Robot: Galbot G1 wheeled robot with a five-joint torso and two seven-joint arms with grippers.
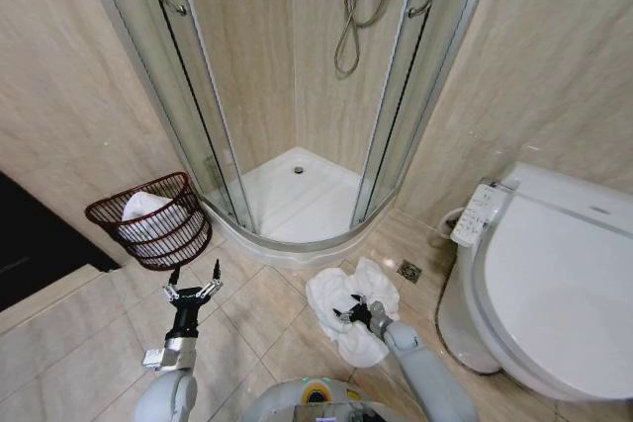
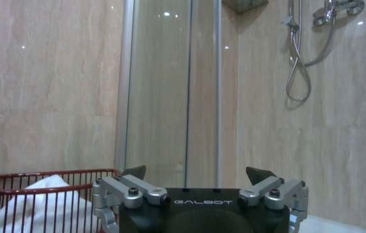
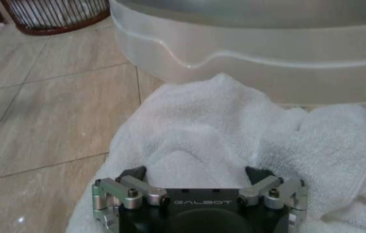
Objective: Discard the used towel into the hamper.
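Note:
Loose folds point(image 3: 322, 153) are piled over one another, so I expect the used towel point(image 1: 358, 333) will open out into a long hanging drape when I lift it.
The used towel point(image 1: 374, 282) is white and lies crumpled on the tiled floor in front of the shower tray. My right gripper point(image 1: 350, 312) is down on it, open. In the right wrist view the right gripper point(image 3: 196, 173) has its jaws spread with a fold of towel point(image 3: 222, 126) between the fingertips. The hamper point(image 1: 109, 211), a dark reddish-brown wire basket, stands at the left by the wall with white cloth point(image 1: 146, 210) inside. My left gripper point(image 1: 193, 280) hovers open just in front of it, holding nothing. The left wrist view shows the left gripper point(image 2: 196, 172) and the hamper rim point(image 2: 41, 175).
The curved white shower tray point(image 1: 297, 195) with glass doors point(image 1: 213, 126) rises just behind the towel. A white toilet point(image 1: 554, 284) with a side control panel point(image 1: 482, 212) fills the right. A floor drain point(image 1: 408, 271) is near the towel. Open tile lies between towel and hamper.

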